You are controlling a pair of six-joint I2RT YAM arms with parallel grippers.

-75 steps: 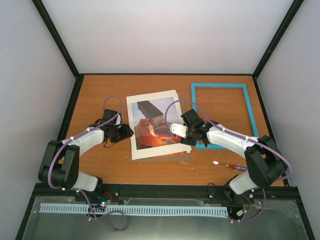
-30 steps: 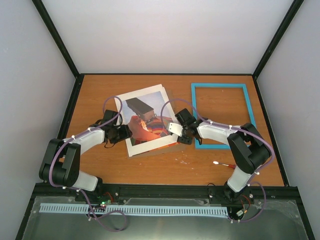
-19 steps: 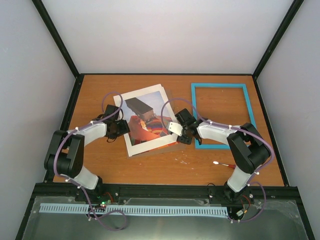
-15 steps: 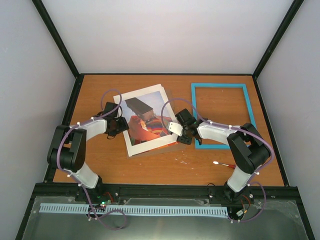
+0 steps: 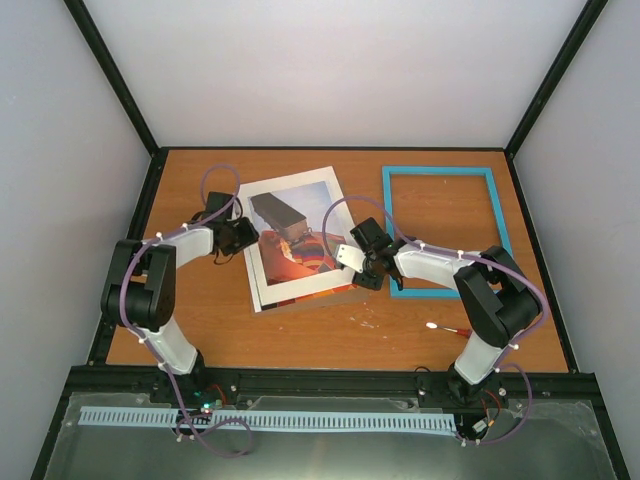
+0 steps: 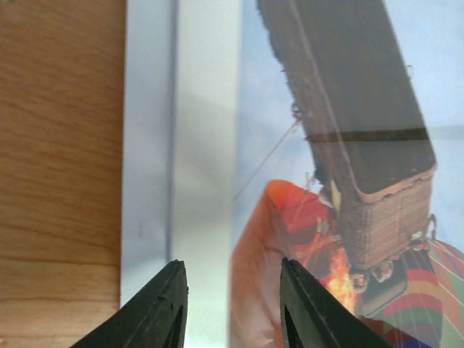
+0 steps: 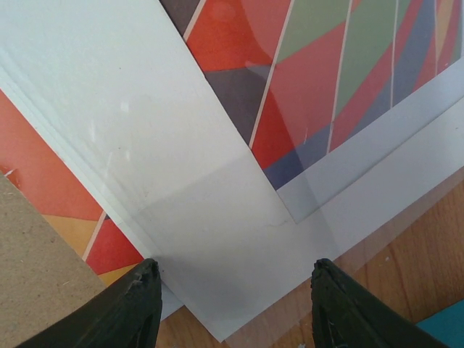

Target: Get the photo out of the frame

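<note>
My left gripper has its fingers on both sides of the white mat's border (image 6: 205, 152), and the photo's edge (image 6: 147, 188) is outside them. My left gripper should move over and pinch that pale edge.
The photo (image 5: 300, 250), an orange chequered balloon print, lies in a loose tilted stack with a white mat sheet (image 5: 300, 188) and brown board at mid-table. The light-blue frame (image 5: 437, 172) lies apart to the right, with only table showing inside it. My left gripper (image 5: 243, 234) is open over the stack's left edge. In the left wrist view it (image 6: 232, 297) straddles the mat border (image 6: 206, 145) and the photo (image 6: 362, 181). My right gripper (image 5: 362, 272) is open over the stack's lower right corner. In the right wrist view it (image 7: 235, 290) hovers over a white sheet corner (image 7: 239, 290) beside the photo (image 7: 341, 65).
A brown backing board (image 7: 36, 246) pokes out under the stack. A red-handled screwdriver (image 5: 455, 330) lies near the front right. A frame corner (image 7: 451, 335) shows just right of the stack. Black rails and grey walls edge the table.
The stack has turned and slid a little left. My left gripper has moved farther back along the stack's left edge. My right gripper moved left earlier, then stayed put.
</note>
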